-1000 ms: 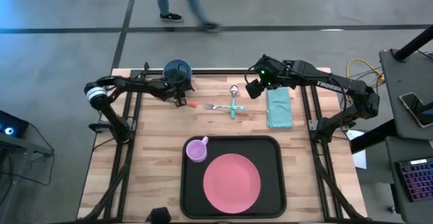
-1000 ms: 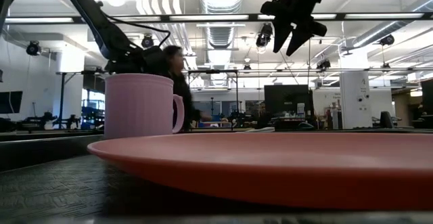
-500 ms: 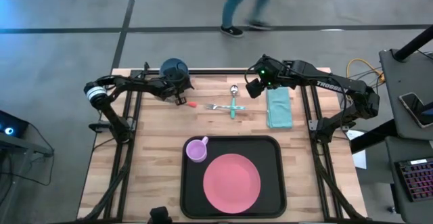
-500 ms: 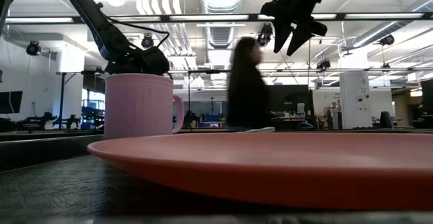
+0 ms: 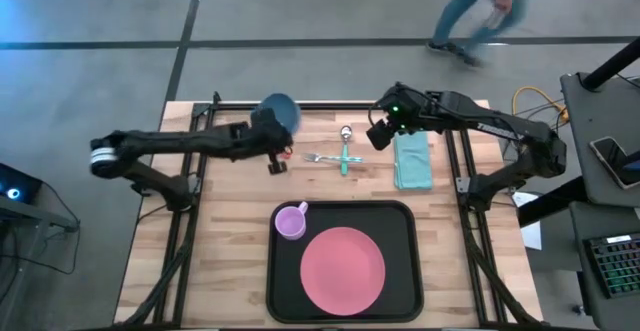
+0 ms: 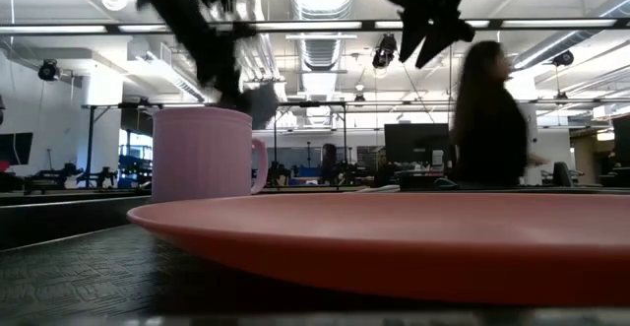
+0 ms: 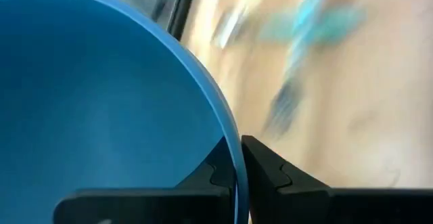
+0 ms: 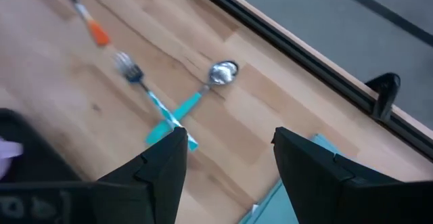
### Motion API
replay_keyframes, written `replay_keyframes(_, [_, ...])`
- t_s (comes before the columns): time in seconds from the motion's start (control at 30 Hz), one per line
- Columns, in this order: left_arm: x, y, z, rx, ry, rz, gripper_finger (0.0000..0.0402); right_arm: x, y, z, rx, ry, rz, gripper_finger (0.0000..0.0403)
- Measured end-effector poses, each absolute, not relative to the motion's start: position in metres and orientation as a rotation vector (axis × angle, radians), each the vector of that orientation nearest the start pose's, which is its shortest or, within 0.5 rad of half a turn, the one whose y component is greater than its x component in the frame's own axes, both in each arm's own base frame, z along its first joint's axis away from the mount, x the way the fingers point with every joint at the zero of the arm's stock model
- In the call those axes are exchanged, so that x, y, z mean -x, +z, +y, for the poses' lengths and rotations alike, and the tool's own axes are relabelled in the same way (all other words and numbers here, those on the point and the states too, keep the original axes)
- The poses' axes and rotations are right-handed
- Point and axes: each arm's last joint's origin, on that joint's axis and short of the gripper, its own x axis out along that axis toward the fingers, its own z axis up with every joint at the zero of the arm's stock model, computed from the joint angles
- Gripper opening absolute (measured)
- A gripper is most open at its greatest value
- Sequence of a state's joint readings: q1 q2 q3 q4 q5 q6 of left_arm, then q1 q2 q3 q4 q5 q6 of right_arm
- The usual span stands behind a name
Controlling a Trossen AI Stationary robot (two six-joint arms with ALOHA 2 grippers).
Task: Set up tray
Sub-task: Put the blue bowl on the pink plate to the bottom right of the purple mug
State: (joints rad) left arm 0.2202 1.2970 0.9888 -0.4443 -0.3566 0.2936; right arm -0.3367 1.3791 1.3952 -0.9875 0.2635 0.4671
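Observation:
The pink plate (image 5: 343, 271) is clear, and my fingers are pinching the bowl's rim (image 7: 215, 101). My left gripper should keep carrying the blue bowl until the bowl's base sits on the plate.
My left gripper (image 5: 274, 139) is shut on a blue bowl (image 5: 281, 111) above the far left part of the wooden table; the bowl fills much of the left wrist view (image 7: 101, 95). My right gripper (image 5: 380, 134) hovers open above the table's far middle, with nothing between its fingers (image 8: 230, 176). The black tray (image 5: 400, 221) lies at the near middle, and a pink plate (image 5: 343, 269) and a purple cup (image 5: 291, 221) stand on it. A spoon (image 8: 222, 72) and a fork (image 8: 128, 67) with teal handles lie crossed on the wood. My left gripper pinches the bowl's rim (image 7: 235, 158), with one finger inside the bowl (image 7: 215, 178) and one outside (image 7: 265, 171). The fingers come from the table's left side. The bowl is tilted in the hold and appears raised off the table.
A folded teal napkin (image 5: 412, 161) lies at the far right beside my right gripper. An orange-tipped utensil (image 8: 98, 34) lies left of the fork. Bare wood shows left of the tray (image 5: 210, 241). A person walks across the floor beyond the table's far edge (image 5: 480, 11).
My left gripper has shut on the bowl's rim and swung up and toward the table's right. The bowl has risen from where it stood at the far edge and now tilts. The person behind the table has walked to the right.

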Motion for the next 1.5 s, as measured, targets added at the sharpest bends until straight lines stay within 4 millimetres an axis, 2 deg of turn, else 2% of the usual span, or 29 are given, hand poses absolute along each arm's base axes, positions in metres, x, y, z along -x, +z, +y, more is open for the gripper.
replay_keyframes(0.1, [-0.269,0.311,0.033,-0.382,0.293,0.712,0.0,-0.24,0.36,-0.083,-0.456,-0.743,0.787,0.0206])
replay_keyframes(0.27, [-0.287,0.327,-0.026,-0.528,-0.008,0.733,0.0,-0.22,0.381,-0.056,-0.595,-0.716,0.651,0.0206])
replay_keyframes(0.4, [-0.305,0.316,-0.08,-0.698,-0.247,0.707,0.0,-0.205,0.391,-0.03,-0.721,-0.742,0.56,0.0206])
replay_keyframes(0.6, [-0.328,0.287,-0.138,-0.767,-0.429,0.676,0.0,-0.188,0.389,-0.002,-0.824,-0.833,0.553,0.0206])
replay_keyframes(0.87, [-0.346,0.248,-0.212,-0.933,-0.615,0.703,0.0,-0.196,0.375,0.024,-0.895,-0.831,0.618,0.0206])
replay_keyframes(0.97, [-0.356,0.238,-0.23,-0.959,-0.65,0.738,0.0,-0.199,0.372,0.031,-0.891,-0.816,0.642,0.0206])
replay_keyframes(1.2, [-0.386,0.223,-0.241,-0.981,-0.672,0.854,0.0,-0.201,0.368,0.039,-0.885,-0.801,0.667,0.0206])
replay_keyframes(1.37, [-0.392,0.209,-0.243,-0.94,-0.758,1.01,0.0001,-0.203,0.364,0.04,-0.885,-0.8,0.69,0.0206])
replay_keyframes(1.5, [-0.393,0.212,-0.244,-0.91,-0.74,0.992,0.0019,-0.202,0.357,0.041,-0.882,-0.807,0.714,0.0206])
